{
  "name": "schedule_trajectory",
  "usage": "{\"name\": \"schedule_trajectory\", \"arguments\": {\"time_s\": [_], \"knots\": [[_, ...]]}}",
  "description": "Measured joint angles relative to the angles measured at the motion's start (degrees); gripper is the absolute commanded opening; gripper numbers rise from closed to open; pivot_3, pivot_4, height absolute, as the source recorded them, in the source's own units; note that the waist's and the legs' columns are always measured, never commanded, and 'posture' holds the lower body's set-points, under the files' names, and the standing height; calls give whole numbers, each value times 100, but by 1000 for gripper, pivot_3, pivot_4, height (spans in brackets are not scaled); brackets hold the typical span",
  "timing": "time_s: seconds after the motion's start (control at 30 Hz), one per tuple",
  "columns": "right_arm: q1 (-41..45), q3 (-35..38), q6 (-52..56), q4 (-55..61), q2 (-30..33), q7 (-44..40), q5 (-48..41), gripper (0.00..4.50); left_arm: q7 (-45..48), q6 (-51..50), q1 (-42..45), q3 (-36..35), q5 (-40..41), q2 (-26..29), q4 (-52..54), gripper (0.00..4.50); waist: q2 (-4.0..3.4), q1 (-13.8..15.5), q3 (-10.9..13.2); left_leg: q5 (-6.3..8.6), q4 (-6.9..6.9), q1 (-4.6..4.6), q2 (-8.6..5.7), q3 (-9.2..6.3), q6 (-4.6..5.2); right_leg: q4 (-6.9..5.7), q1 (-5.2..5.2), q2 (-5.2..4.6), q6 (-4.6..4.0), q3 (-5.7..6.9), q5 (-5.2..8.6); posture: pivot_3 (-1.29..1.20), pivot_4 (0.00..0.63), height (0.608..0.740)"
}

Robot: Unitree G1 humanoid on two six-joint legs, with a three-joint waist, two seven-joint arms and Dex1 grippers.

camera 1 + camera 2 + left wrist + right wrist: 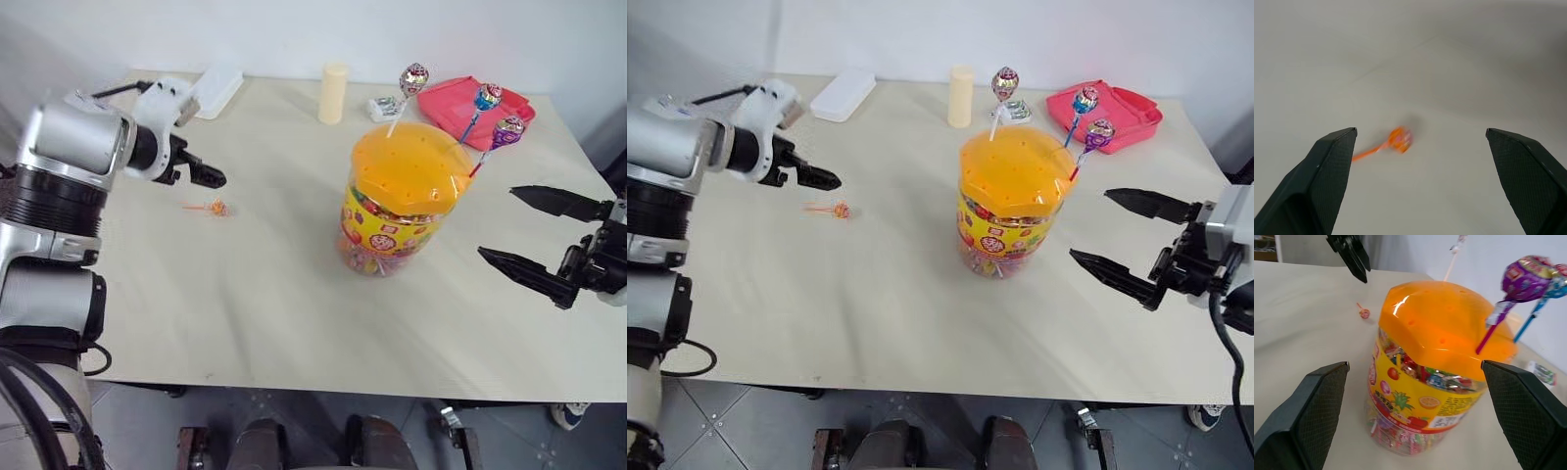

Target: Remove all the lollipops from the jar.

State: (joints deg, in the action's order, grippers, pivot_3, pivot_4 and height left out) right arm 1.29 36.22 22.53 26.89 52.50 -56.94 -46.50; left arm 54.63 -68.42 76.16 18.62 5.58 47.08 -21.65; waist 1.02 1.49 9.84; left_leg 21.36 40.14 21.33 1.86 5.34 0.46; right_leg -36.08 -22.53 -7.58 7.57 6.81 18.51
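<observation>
My left gripper should carry on to the pinkish lollipop's stick (397, 117) and close there, because the orange lollipop (217, 208) is clear of the jar and the pinkish lollipop stands apart.
The jar (400, 201) stands mid-table, a clear tub with a domed orange lid (1442, 325) and a yellow-red label. Three lollipops stick up from the lid's holes: a pinkish one (413, 78), a blue-red one (487, 96) and a purple one (1528, 279). An orange lollipop (217, 207) lies flat on the table to the jar's left. My left gripper (217, 179) hovers open just above it, and in the left wrist view the candy (1399, 139) lies between the spread fingers (1332, 166). To the jar's right, my right gripper (495, 223) is open and points at the jar.
Along the far edge of the table (294, 323) are a white box (217, 90), a slim cream cylinder (333, 93), a small white packet (384, 107) and a red soft pouch (460, 106).
</observation>
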Motion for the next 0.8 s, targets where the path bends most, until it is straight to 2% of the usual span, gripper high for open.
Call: {"name": "schedule_trajectory", "arguments": {"time_s": [0.13, 0.23, 0.3, 0.37, 0.4, 0.5, 0.73, 0.8], "knots": [[-195, 206, 9, 178, -6, 115, -4, 4500, 479, 1614, -62, -366, 243, -218, 54, 4491, -1, 26, 1, 0, 4, 2, -1, -2, 1, 1, 3, -3, 0, 1, 0, 0, 150, 740], [-284, 267, 9, 276, -63, 204, -7, 4500, 688, 3444, -292, -1075, 655, -1026, -108, 4491, -1, 77, 1, 2, 16, 3, -2, -3, 5, -1, 6, -7, 3, 3, -2, 0, 150, 740], [-362, 290, 9, 381, -103, 247, -10, 4500, 1107, 4241, -476, -1238, 959, -1426, -234, 4491, -2, 73, 1, 3, 17, 5, -3, 0, 5, -2, 4, -6, 5, 2, -3, 0, 150, 740], [-497, 371, 12, 467, -140, 292, -15, 4500, 1550, 4719, -575, -1461, 1268, -1794, -461, 4491, -3, 62, 1, 3, 16, 7, -2, 0, 5, -2, 1, -3, 5, 4, -3, 0, 150, 740], [-547, 480, 22, 495, -164, 348, -17, 4500, 1945, 5055, -592, -1691, 1647, -2168, -621, 4491, -3, 61, 2, 3, 19, 10, -3, 1, 6, -1, 1, -3, 5, 4, -3, 0, 150, 740], [-694, 673, 28, 670, -189, 431, -59, 4500, 2294, 5536, -371, -1921, 1922, -2651, -1126, 4491, -3, 72, 2, 4, 24, 9, -3, 0, 7, -2, 2, -3, 6, 5, -3, 0, 150, 740], [-1056, 1042, 129, 1056, -361, 717, -235, 4500, 2271, 6581, 552, -2029, 1720, -3444, -3070, 4491, -3, 127, 2, 8, 27, 11, -7, 4, 14, 3, 3, -4, 14, 3, -8, 0, 150, 740], [-1271, 1235, 148, 1225, -471, 835, -265, 4500, 2178, 6668, 859, -1997, 1507, -3570, -3585, 4100, -3, 147, 2, 9, 26, 12, -8, 4, 16, 5, 3, -4, 14, 4, -8, 0, 150, 740]]}}
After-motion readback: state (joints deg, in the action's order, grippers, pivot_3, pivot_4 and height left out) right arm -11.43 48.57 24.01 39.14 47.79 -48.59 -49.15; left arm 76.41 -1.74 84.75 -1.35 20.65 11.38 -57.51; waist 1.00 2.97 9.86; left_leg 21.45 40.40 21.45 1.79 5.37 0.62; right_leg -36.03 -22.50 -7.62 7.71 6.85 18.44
